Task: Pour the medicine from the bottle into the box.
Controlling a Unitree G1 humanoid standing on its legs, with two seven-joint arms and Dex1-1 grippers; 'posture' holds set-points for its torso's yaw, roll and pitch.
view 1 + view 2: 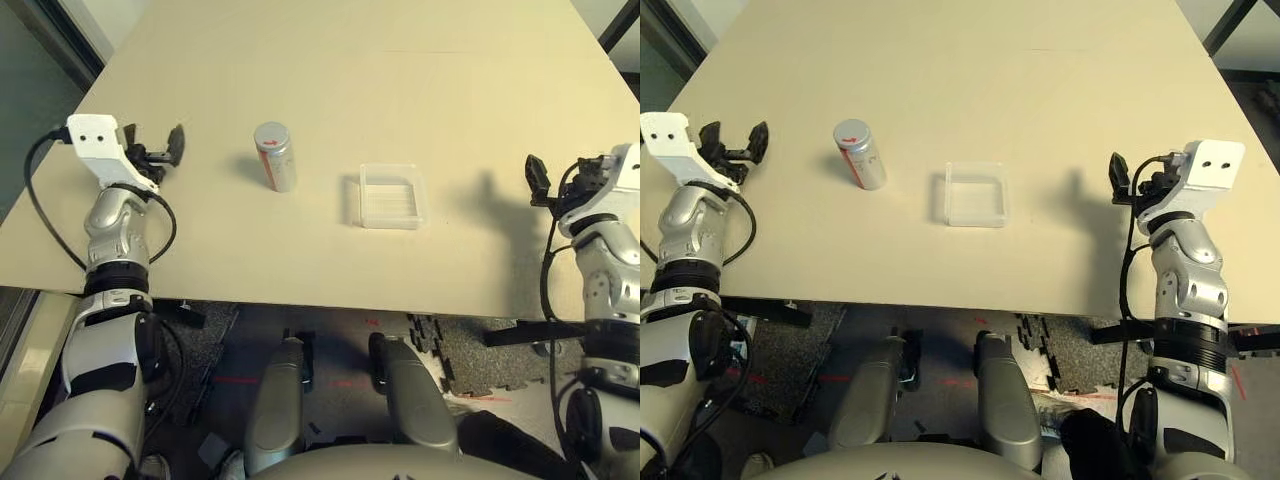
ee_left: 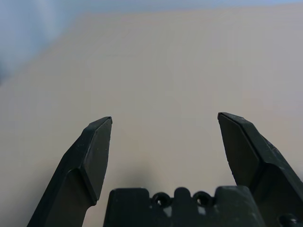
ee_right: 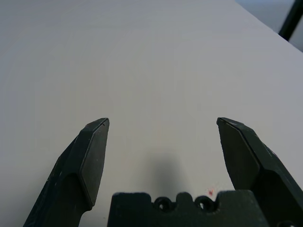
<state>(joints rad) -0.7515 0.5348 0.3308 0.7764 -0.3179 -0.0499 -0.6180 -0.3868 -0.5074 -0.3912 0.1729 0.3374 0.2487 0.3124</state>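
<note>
My left gripper should hold the bottle's silvery-grey body [image 1: 281,172] so my right gripper can take the cap before pouring, because the round grey cap [image 1: 271,135] is closing the bottle.
The silvery-grey bottle [image 1: 274,156] with a red stripe and a round grey cap stands upright on the table, left of centre. To its right, a short gap away, lies the clear plastic box [image 1: 391,196]. No pill can be seen in the box or on the table. My left gripper [image 1: 155,141] hovers open at the table's left side, a hand's width left of the bottle, nothing between its fingers [image 2: 97,151]. Well right of the box, at the right edge, my right gripper [image 1: 1138,180] is open too, with only bare tabletop between its fingers [image 3: 92,156].
The pale wooden table [image 1: 330,70] stretches far back behind both things. Its front edge [image 1: 300,300] runs close to my forearms, with floor and black foam mats [image 1: 460,345] below. A dark post [image 3: 291,21] stands beyond the table's far right corner.
</note>
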